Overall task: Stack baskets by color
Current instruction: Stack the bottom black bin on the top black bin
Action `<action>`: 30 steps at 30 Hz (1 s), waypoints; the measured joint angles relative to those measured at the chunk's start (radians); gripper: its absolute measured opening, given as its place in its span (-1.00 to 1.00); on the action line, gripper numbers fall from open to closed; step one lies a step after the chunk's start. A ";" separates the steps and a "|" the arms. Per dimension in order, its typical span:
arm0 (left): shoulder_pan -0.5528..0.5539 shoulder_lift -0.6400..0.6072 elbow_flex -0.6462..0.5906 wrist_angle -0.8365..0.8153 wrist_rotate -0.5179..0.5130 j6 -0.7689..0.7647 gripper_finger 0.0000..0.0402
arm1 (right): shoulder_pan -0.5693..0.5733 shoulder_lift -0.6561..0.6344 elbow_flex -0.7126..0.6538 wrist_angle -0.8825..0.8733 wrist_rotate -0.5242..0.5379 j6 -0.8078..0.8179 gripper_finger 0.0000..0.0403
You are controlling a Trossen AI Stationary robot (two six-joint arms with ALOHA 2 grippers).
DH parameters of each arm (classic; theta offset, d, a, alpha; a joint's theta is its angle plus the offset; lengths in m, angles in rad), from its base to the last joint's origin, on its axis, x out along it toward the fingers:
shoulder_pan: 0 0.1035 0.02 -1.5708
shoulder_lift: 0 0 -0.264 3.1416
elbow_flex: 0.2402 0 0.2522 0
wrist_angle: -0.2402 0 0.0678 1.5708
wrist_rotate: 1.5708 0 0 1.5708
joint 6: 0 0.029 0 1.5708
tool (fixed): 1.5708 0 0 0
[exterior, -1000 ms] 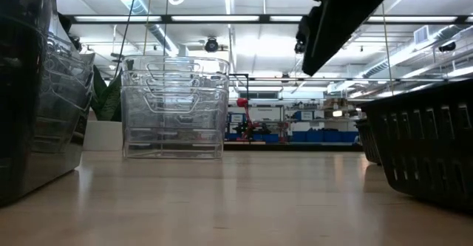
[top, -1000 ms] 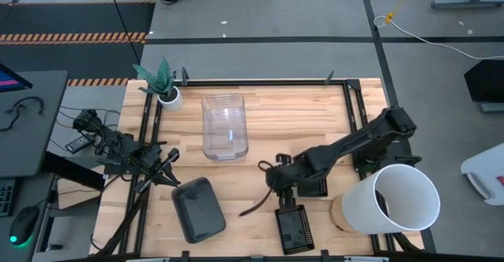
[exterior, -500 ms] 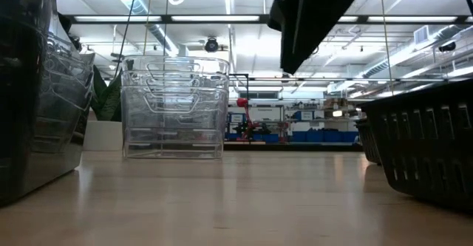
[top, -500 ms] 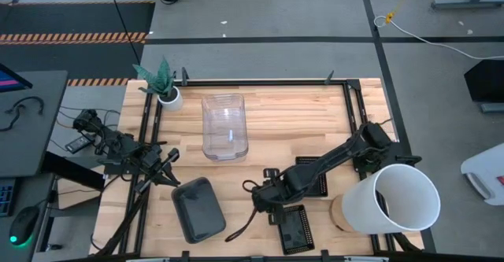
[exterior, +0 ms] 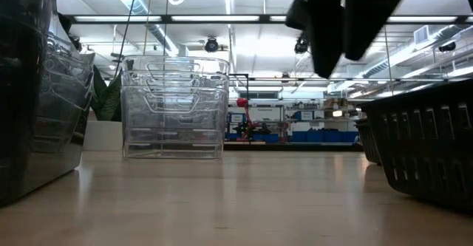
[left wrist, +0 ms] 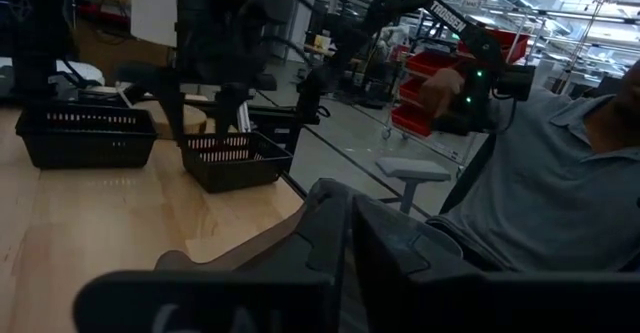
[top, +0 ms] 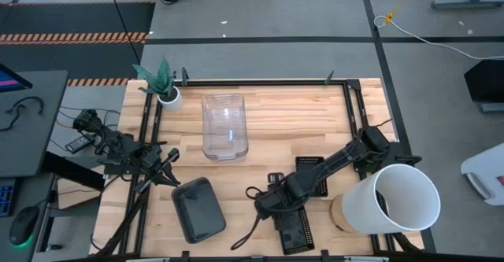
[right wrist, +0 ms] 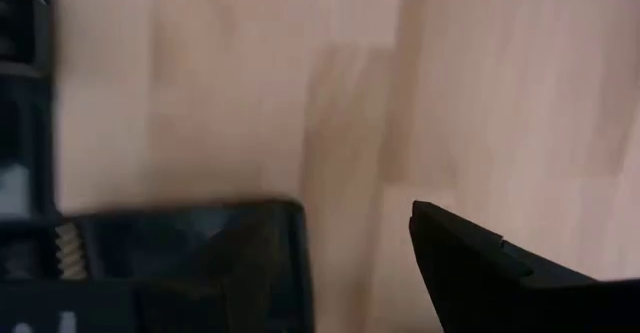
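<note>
The front black basket's rim [right wrist: 299, 235] lies below the gap between the right gripper's open fingers, so the right gripper should go on down until its fingers are on both sides of that basket's side [right wrist: 306, 291], and then close.
A stack of clear baskets [top: 224, 127] [exterior: 174, 109] stands on the table at the far middle. The smoky grey basket [top: 198, 208] sits near the front. One black mesh basket [top: 309, 174] lies under my right arm, another [top: 293, 230] at the front edge. My right gripper [top: 272, 204] [exterior: 341, 26] hangs open, pointing steeply down, above the far left corner [right wrist: 180, 248] of the front black basket and well clear of it. My left gripper [top: 169, 164] [left wrist: 350, 263] rests shut at the table's left side, holding nothing.
A big white bucket [top: 398, 199] stands at the front right, beside my right arm. A small potted plant [top: 165, 93] is in the far left corner. A black frame [top: 346, 112] borders the table. A person [left wrist: 540, 173] sits beyond the table's front edge.
My right gripper has swung toward the table's near edge and a little to the left, from the farther black basket to the front one, tipping more steeply downward. The farther black basket now shows from under the arm.
</note>
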 joint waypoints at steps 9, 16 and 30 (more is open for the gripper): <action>0.000 0.000 0.000 0.000 0.000 0.000 -0.85 | 0.019 0.025 -0.064 -0.077 -0.060 -0.031 0.11; 0.000 0.000 0.001 -0.001 0.000 0.000 -0.82 | 0.013 0.034 -0.152 0.030 -0.093 -0.033 0.03; 0.000 0.000 0.001 0.000 0.000 0.000 -0.83 | 0.007 0.032 -0.170 0.052 -0.149 -0.061 -0.74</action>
